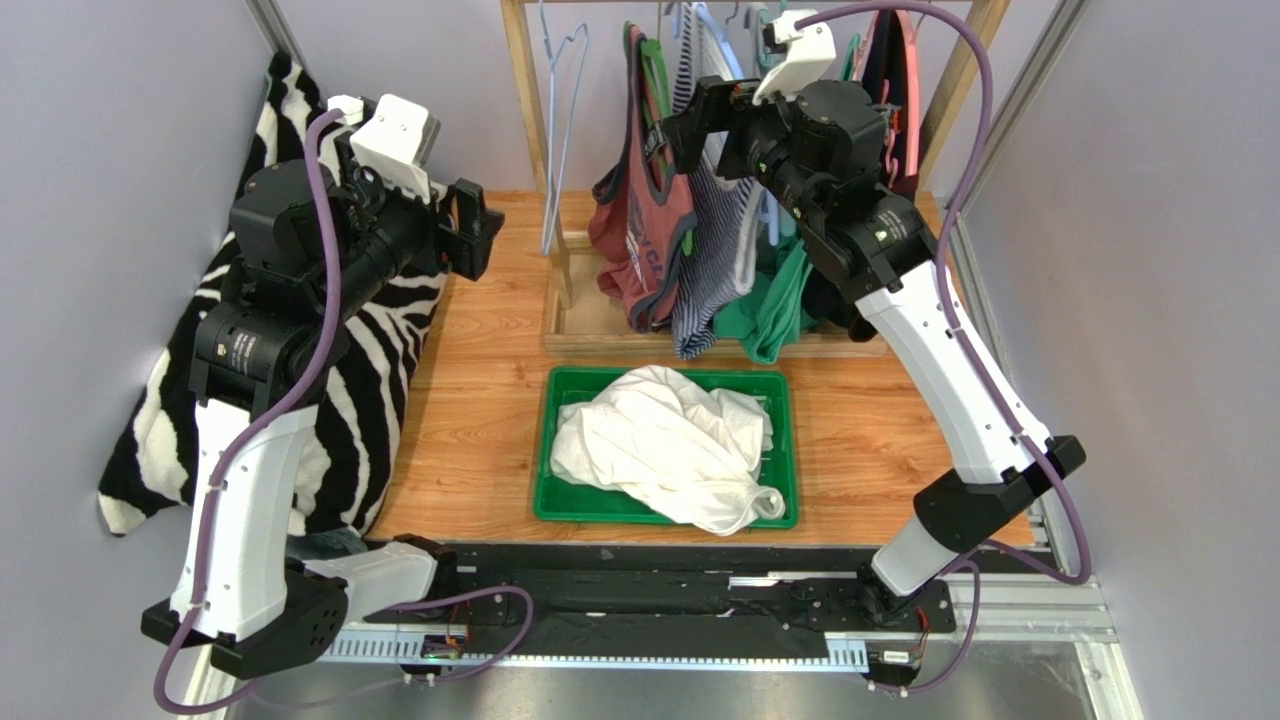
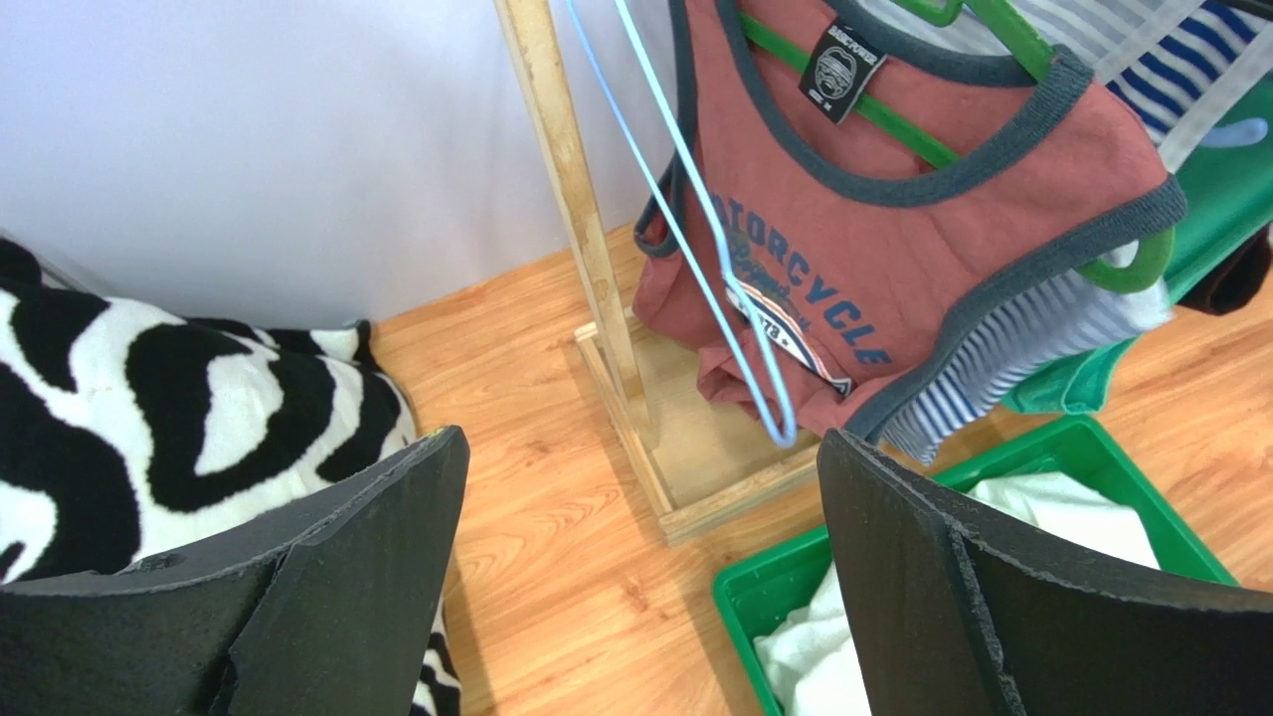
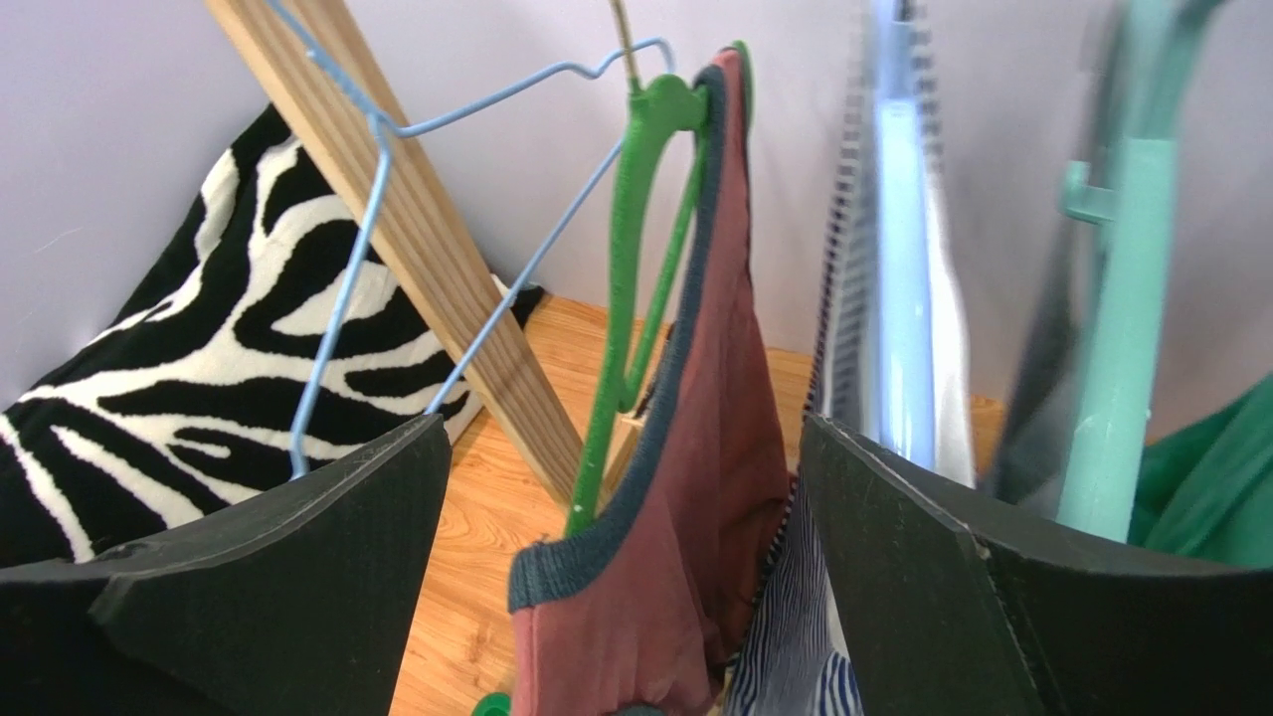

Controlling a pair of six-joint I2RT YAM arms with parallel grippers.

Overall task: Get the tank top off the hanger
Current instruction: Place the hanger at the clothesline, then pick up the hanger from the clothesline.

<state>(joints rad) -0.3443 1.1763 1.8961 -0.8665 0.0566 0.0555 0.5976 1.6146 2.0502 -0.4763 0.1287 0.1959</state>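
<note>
My left gripper has the blue hanger (image 1: 565, 135) between it and the tank top, so next my right gripper grips the tank top's near shoulder (image 3: 575, 567) and lifts the green hanger off the rack.
The rust-red tank top (image 1: 639, 225) with grey trim hangs on a green hanger (image 1: 655, 75) at the left end of the wooden rack. My right gripper (image 1: 694, 120) is up at the rack, open. In the right wrist view the tank top's shoulder (image 3: 717, 492) and the green hanger (image 3: 635, 269) hang between the spread jaws of the right gripper (image 3: 625, 424), unclamped. My left gripper (image 1: 478, 228) is open and holds nothing, left of the rack. From the left wrist view the tank top (image 2: 897, 254) is ahead of the left gripper (image 2: 640, 440), well apart from it.
An empty blue wire hanger (image 1: 564, 105) hangs beside the rack's left post (image 1: 526, 90). Striped (image 1: 721, 255) and green (image 1: 774, 308) garments hang right of the tank top. A green tray (image 1: 564, 450) holds a white cloth (image 1: 676, 443). A zebra-print cloth (image 1: 376, 360) lies along the left wall.
</note>
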